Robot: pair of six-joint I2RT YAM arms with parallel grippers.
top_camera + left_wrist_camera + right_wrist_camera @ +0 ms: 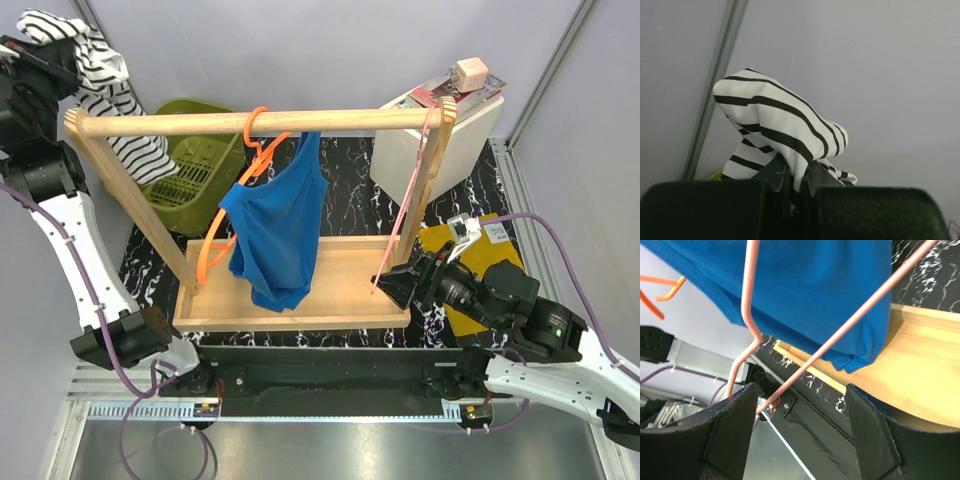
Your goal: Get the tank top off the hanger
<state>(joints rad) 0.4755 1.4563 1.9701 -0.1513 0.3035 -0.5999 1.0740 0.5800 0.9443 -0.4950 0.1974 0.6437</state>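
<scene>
I should go on moving my left gripper toward the basket's middle (204, 168) before I let go of the garment there, because the striped garment's lower end (148, 166) is over the open green basket.
The blue tank top (275, 230) hangs on the orange hanger (252, 150), whose hook is over the wooden rod (260, 122) of the rack. In the right wrist view the tank top (815, 295) fills the top, with part of the orange hanger (660, 295) at the left. My right gripper (400, 285) is open at the rack's front right corner, right of the tank top. A thin pink hanger (747, 315) runs down between its jaws (800, 405). My left gripper (45, 55) is high at the far left, shut on a black-and-white striped garment (775, 115).
The pink hanger (410, 200) hangs from the rod's right end. A green basket (195, 150) stands behind the rack under the striped garment (110, 80). A white box (440, 140) with books stands at the back right. A yellow sheet (480, 260) lies under my right arm.
</scene>
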